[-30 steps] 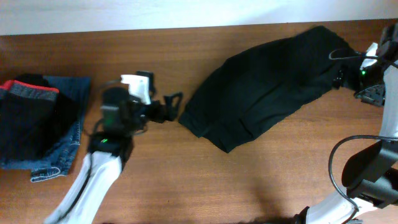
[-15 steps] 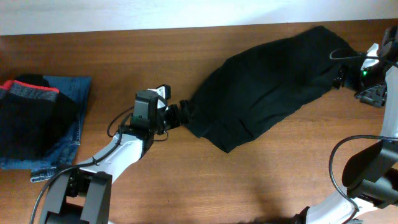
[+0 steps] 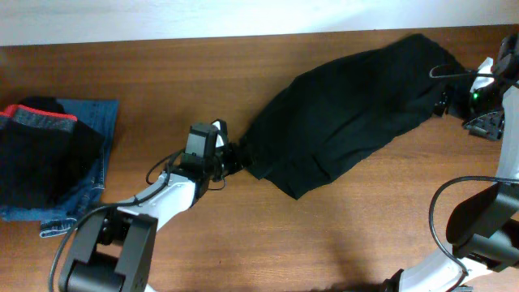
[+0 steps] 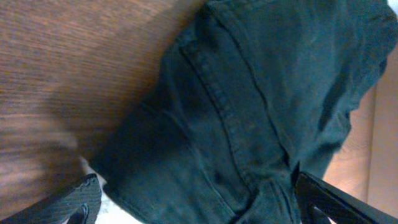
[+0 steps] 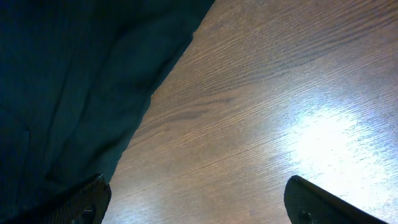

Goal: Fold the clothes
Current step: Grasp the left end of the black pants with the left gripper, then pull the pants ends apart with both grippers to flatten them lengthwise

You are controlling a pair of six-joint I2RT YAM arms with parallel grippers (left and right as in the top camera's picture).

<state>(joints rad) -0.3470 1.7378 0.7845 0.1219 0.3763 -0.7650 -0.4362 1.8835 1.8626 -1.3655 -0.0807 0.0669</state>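
My left gripper needs to move the black garment before folding, pulling its lower end point(image 3: 263, 158) toward the folded pile, because the garment lies at a slant with its far end point(image 3: 428, 66) close to the table's edge.
The black garment point(image 3: 349, 105) lies spread diagonally across the right half of the wooden table point(image 3: 243, 235). My left gripper point(image 3: 238, 152) is open at the garment's lower left end. In the left wrist view the dark fabric with its seams point(image 4: 249, 106) fills the space between my two open fingers point(image 4: 199, 208). My right gripper point(image 3: 444, 101) is at the garment's right end. In the right wrist view it is open point(image 5: 196, 208) over bare wood, with the garment's edge point(image 5: 81, 93) at the left finger.
A folded pile sits at the table's left edge: blue denim jeans point(image 3: 85, 174) with a black piece with a red-and-grey band point(image 3: 36, 142) on top. The right arm's base and cable point(image 3: 478, 219) occupy the lower right corner.
My left arm has moved down to the garment's lower left end, fingers now around the fabric edge. The right arm has not moved.
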